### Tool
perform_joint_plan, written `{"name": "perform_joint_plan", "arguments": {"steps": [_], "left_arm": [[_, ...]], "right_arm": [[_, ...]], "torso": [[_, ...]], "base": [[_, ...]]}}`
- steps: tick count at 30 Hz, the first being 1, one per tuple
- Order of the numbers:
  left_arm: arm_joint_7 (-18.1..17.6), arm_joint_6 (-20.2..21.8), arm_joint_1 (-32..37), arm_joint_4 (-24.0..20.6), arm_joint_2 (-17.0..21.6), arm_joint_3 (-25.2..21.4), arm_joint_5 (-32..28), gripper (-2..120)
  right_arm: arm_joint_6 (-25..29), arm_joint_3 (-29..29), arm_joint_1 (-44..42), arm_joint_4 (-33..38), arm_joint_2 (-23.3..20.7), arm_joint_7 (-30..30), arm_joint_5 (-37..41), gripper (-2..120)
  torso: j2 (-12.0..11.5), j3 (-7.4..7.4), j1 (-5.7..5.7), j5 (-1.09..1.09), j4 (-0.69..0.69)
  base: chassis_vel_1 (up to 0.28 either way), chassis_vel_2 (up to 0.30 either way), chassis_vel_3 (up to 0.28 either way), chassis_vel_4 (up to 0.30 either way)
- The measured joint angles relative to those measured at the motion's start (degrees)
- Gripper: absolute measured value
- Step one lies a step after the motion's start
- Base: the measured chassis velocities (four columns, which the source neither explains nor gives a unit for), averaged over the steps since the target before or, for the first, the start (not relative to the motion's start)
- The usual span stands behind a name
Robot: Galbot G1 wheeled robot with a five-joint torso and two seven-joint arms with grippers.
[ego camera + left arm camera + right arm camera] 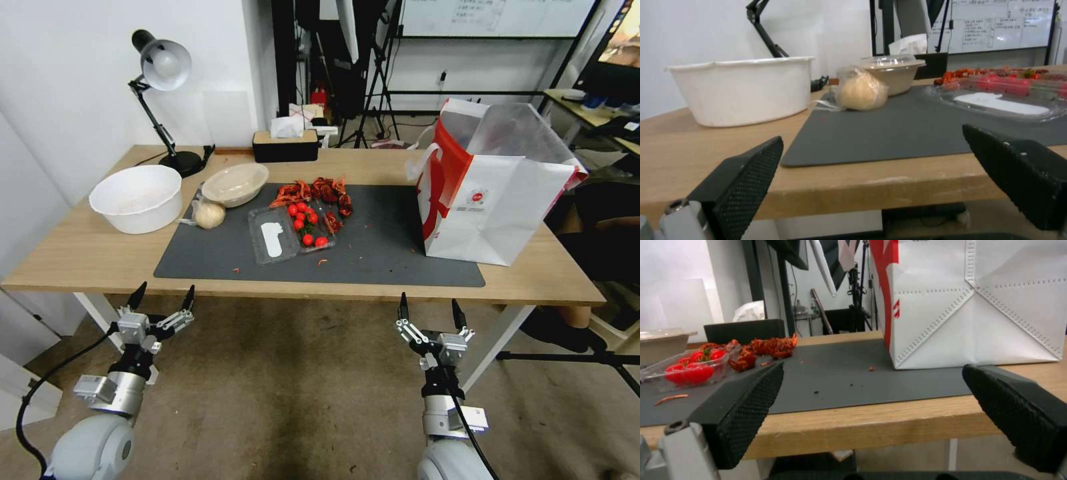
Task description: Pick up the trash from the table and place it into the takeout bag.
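Observation:
I expect the small clear bag to squeeze narrow and bulge past my left gripper when I lift it, because creased beige food fills the thin film.
On the table, trash lies on the dark grey mat. There is a beige shallow bowl under a clear lid, and a small clear bag of beige food. A clear plastic tray of cherry tomatoes and a heap of red shells lie nearby. The takeout bag stands open at the mat's right end. My left gripper and right gripper hang open and empty just in front of the table's front edge, slightly above the table top.
A large white bowl stands on the table's left part. A desk lamp and a black tissue box stand along the back edge. Small red crumbs dot the mat. Tripods and another desk stand behind the table.

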Motion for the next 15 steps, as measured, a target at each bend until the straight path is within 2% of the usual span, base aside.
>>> {"name": "perform_joint_plan", "arguments": {"steps": [8, 15], "left_arm": [[0.0, 0.7, -1.0, -0.2, 0.3, 0.4, 0.1, 100], [-1.4, 4.7, -5.6, -0.5, 1.5, 2.7, 0.0, 100]], "right_arm": [[0.0, 0.0, 0.1, -0.2, 0.0, 0.0, 0.0, 100], [0.1, 0.0, 0.3, -0.6, 0.0, 0.0, 0.0, 100]], "torso": [[0.0, 0.00, 0.00, 0.00, 0.01], [0.0, 0.00, 0.00, 0.00, 0.01]], "base": [[0.000, 0.000, 0.000, 0.000], [0.000, 0.000, 0.000, 0.000]]}}
